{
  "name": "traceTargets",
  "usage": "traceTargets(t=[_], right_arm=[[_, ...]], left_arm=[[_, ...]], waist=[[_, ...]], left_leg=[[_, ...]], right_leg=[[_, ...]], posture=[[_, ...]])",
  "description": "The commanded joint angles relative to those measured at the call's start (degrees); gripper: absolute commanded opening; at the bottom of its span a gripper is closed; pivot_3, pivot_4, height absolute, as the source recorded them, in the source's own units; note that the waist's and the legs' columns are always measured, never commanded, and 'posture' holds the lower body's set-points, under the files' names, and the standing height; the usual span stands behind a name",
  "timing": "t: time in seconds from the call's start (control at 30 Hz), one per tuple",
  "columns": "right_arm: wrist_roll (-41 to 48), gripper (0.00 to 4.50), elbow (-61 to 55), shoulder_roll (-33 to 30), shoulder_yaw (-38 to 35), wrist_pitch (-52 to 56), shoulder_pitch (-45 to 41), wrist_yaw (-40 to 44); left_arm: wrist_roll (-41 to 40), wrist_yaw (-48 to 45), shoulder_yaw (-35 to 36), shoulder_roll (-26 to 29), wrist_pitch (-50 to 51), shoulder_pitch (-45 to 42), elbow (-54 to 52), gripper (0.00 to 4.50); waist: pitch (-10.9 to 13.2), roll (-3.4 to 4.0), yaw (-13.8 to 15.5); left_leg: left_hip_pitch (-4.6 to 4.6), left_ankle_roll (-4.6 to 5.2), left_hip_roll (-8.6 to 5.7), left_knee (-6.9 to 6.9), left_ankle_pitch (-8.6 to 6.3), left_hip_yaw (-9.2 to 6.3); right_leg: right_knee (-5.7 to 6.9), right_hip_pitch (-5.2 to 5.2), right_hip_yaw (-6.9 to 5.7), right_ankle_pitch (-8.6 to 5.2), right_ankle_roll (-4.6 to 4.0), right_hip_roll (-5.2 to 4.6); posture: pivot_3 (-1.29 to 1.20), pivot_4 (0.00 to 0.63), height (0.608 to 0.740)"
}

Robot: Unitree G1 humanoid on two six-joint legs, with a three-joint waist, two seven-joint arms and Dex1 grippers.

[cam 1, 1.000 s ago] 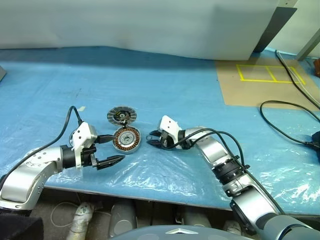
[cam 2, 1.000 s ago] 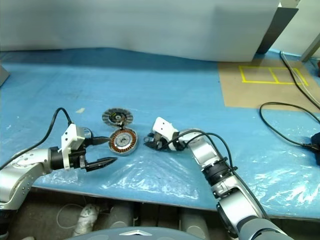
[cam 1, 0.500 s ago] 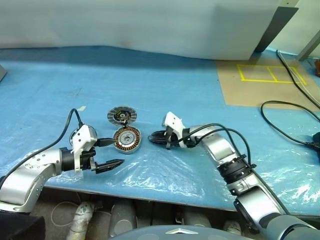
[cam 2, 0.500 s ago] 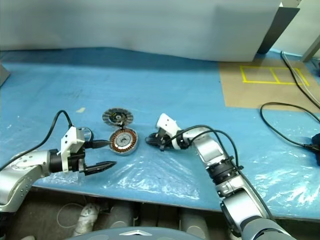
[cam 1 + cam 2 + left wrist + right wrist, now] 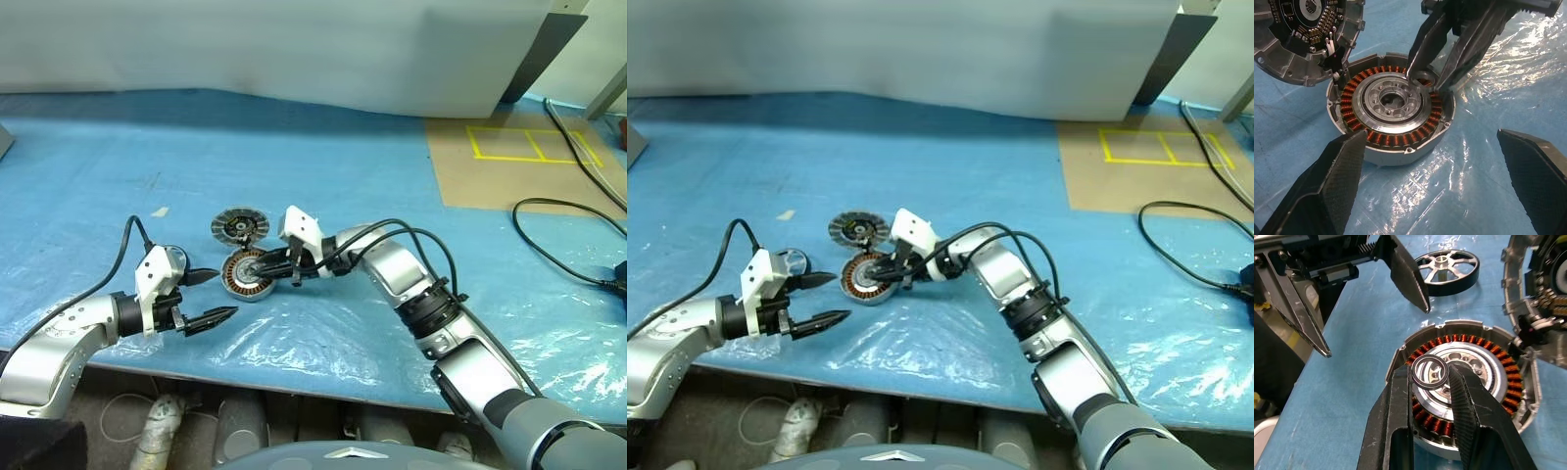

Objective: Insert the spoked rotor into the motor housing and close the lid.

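Note:
The housing's centre hole [image 5: 1393,101] is too narrow for my right gripper's fingers around the ring. I should let go of the ring there, then push it down with my fingers closed.
The motor housing [image 5: 1393,100], a silver cup with copper windings, lies on the blue sheet. My right gripper [image 5: 1431,378] hangs over its centre, shut on a small dark ring [image 5: 1431,373], also seen as the ring [image 5: 1422,78]. The lid [image 5: 238,225] lies just behind the housing, dark ribbed face up. The spoked rotor [image 5: 1447,271], a dark wheel with open gaps, lies flat on the sheet beside my left gripper [image 5: 224,294]. That gripper is open and empty, with its fingers [image 5: 1337,171] pointing at the housing from its left.
Crinkled clear plastic [image 5: 294,333] covers the sheet in front of the housing, near the table's front edge. A brown board with yellow tape [image 5: 519,157] lies at the back right. Black cables [image 5: 558,245] trail across the right side.
My right gripper has lifted off the sheet to the right of the housing and swung left to over its centre. The left gripper has stayed about where it was.

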Motion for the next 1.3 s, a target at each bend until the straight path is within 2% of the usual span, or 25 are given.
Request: traceTargets(t=[0.03,0.6,1.3], right_arm=[[-0.8,0.65,2.8,1.4,-0.9,-4.1,-3.6,-0.6],[-5.2,0.65,13.4,4.5,-1.0,-10.4,-6.0,-1.8],[-8.4,0.65,12.5,4.2,0.6,-11.6,-4.1,0.0]], left_arm=[[0.5,0.7,1.6,-0.5,-2.0,0.6,-0.6,4.5],[1.1,1.1,1.5,-1.6,-4.8,1.5,1.0,4.5],[1.4,0.4,0.5,-1.9,-5.6,1.0,2.5,4.5]], waist=[[0.0,0.0,-0.1],[0.0,0.0,-0.1],[0.0,0.0,-0.1]], left_leg=[[0.0,0.0,0.0,0.01,0.0,0.0],[0.0,0.0,0.01,0.02,0.0,0.0],[0.01,0.0,0.01,0.02,0.0,0.0]], right_leg=[[0.01,0.0,0.01,0.0,0.0,0.0],[0.04,-0.02,0.01,0.0,0.0,0.0],[0.04,-0.01,0.01,0.0,0.0,0.0]], posture=[[0.0,0.15,0.74],[0.0,0.15,0.74],[0.0,0.15,0.74]])
